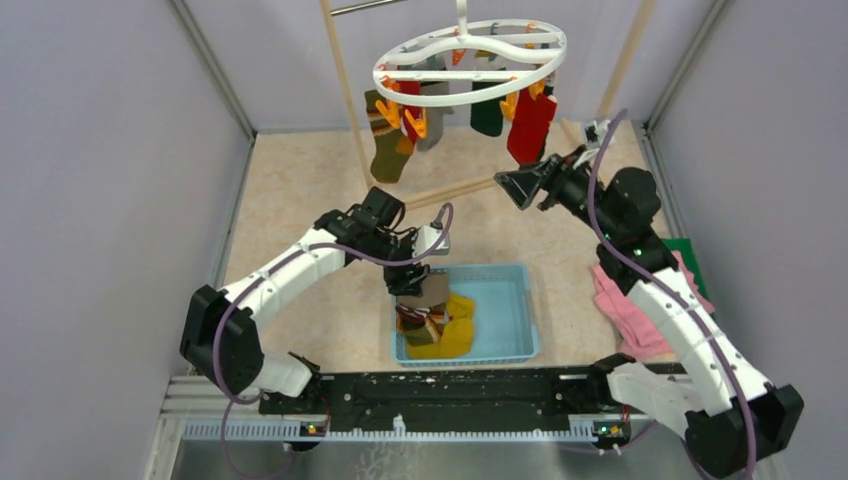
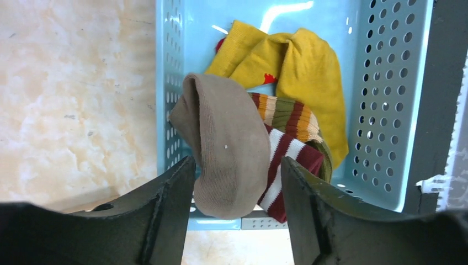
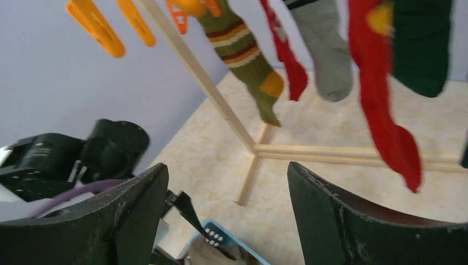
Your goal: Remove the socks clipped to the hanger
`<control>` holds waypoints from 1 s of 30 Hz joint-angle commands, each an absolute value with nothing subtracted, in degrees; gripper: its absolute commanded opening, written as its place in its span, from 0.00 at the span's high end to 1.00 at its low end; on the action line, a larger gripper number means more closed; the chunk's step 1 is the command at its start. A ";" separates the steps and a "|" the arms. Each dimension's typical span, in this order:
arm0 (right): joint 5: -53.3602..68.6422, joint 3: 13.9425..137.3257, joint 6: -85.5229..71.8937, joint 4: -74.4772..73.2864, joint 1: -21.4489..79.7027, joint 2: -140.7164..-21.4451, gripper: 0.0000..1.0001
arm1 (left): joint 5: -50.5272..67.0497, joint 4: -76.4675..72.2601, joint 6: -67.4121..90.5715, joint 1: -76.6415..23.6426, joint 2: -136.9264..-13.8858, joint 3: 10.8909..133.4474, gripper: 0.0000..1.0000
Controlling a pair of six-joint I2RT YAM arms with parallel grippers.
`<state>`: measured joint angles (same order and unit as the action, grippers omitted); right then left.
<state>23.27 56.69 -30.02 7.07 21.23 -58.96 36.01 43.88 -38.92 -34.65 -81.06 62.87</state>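
Note:
The white ring hanger (image 1: pixel 470 97) hangs from a central stem (image 1: pixel 461 14), so I expect it to turn and come along when the robot pulls the clipped red sock.
The white ring hanger (image 1: pixel 470 55) hangs at the top with orange clips. An olive striped sock (image 1: pixel 388 140), a grey one (image 1: pixel 435 125), a dark green one (image 1: pixel 487 115) and a red one (image 1: pixel 528 125) hang from it. My right gripper (image 1: pixel 520 185) is open and empty just below the red sock (image 3: pixel 386 99); the olive striped (image 3: pixel 243 49), grey (image 3: pixel 325 49) and green (image 3: pixel 422 44) socks hang ahead. My left gripper (image 2: pixel 237 163) is open over the blue basket (image 2: pixel 381 110). A tan sock (image 2: pixel 226 138) lies loose between its fingers, on a striped sock (image 2: pixel 287 118) and a mustard sock (image 2: pixel 303 61).
The wooden rack's post (image 3: pixel 198 72) and floor bars (image 1: pixel 455 190) stand under the hanger. Pink (image 1: pixel 625 310) and green (image 1: pixel 690 255) folded cloths lie by the right arm. Grey walls close in both sides. The basket (image 1: pixel 500 310) sits just ahead of the arm bases.

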 commanded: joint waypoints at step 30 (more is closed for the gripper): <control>30.10 58.13 -22.33 23.81 20.03 -66.83 1.00 | 41.21 43.50 -31.68 -34.50 -72.96 75.34 0.01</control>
<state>28.58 59.96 -19.44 22.04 17.10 -70.78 38.61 46.24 -34.33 -34.59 -74.08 73.38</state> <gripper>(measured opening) 0.014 0.987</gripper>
